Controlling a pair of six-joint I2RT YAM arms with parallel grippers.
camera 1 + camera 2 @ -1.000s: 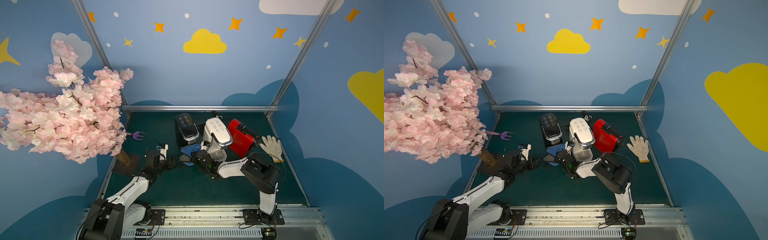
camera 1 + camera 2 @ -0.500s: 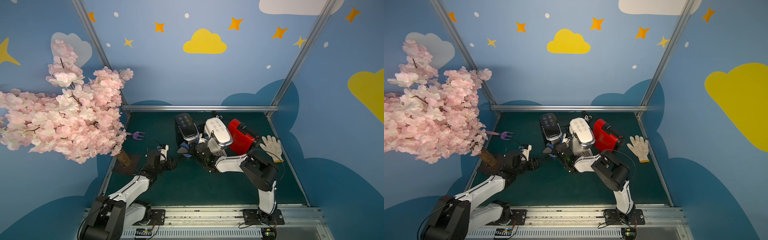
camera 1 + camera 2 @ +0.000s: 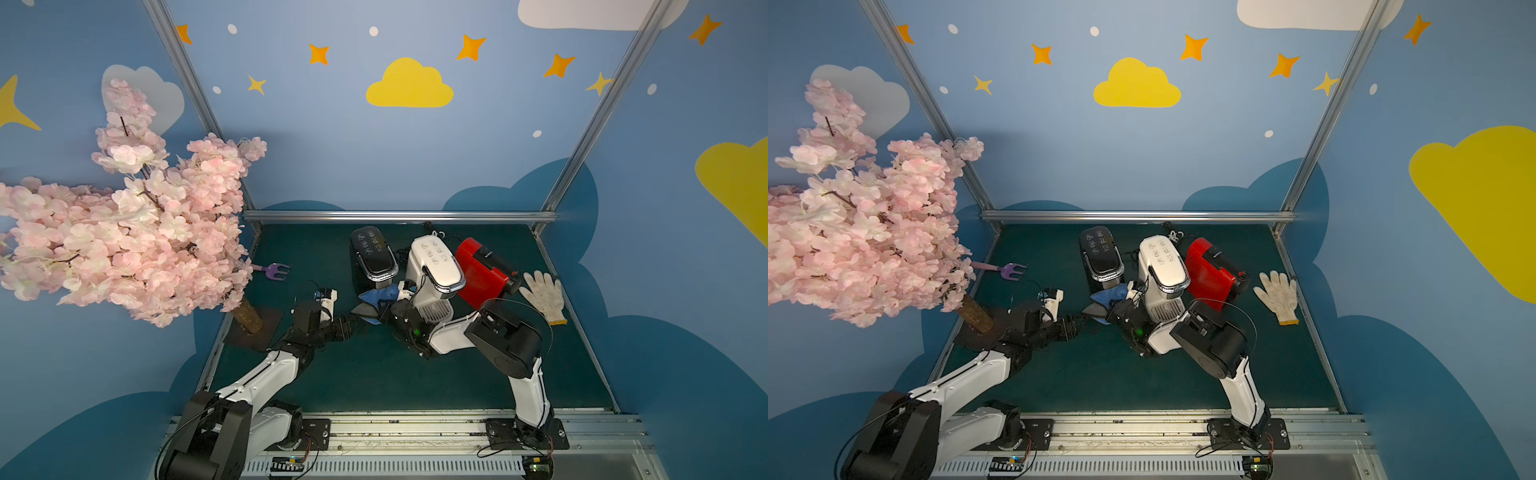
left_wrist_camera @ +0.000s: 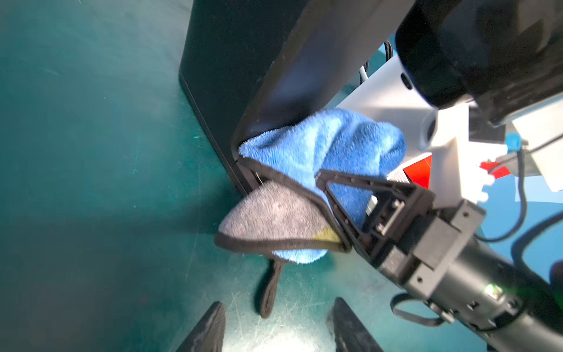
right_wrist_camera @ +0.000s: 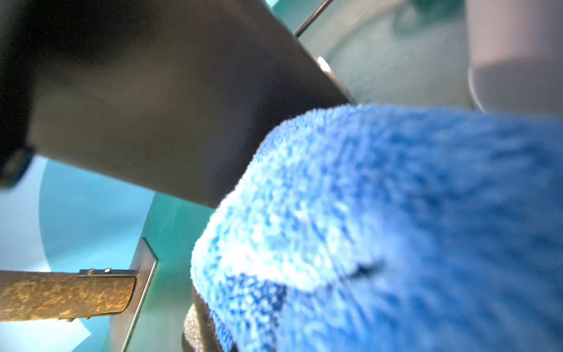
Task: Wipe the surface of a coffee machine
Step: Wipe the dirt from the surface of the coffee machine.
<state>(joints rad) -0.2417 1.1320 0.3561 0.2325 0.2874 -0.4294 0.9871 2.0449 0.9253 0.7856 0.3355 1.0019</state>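
I should use my right gripper to lift the cloth (image 3: 379,296) clear toward my left gripper's open fingers, because the cloth sits against the black machine's lower front corner (image 4: 241,166), beyond those fingers.
Three coffee machines stand in a row at the back: a black one (image 3: 372,257) (image 3: 1100,253), a white one (image 3: 436,262) and a red one (image 3: 484,270). My right gripper (image 3: 384,311) (image 3: 1115,309) is shut on a blue and grey cloth (image 3: 376,296) (image 4: 329,143) (image 5: 380,228). The cloth is pressed against the lower front corner of the black machine (image 4: 243,61). My left gripper (image 3: 357,322) (image 4: 278,320) is open and empty, low over the mat just short of the cloth's hanging loop. The cloth hides the right gripper's fingers in the right wrist view.
A pink blossom tree with its trunk (image 3: 249,316) on a dark plate stands at the left. A purple toy fork (image 3: 276,272) lies near it. A white work glove (image 3: 544,295) lies right of the red machine. Cables run behind the machines.
My right gripper has kept the cloth at the black machine's lower front. The left arm has hardly moved.
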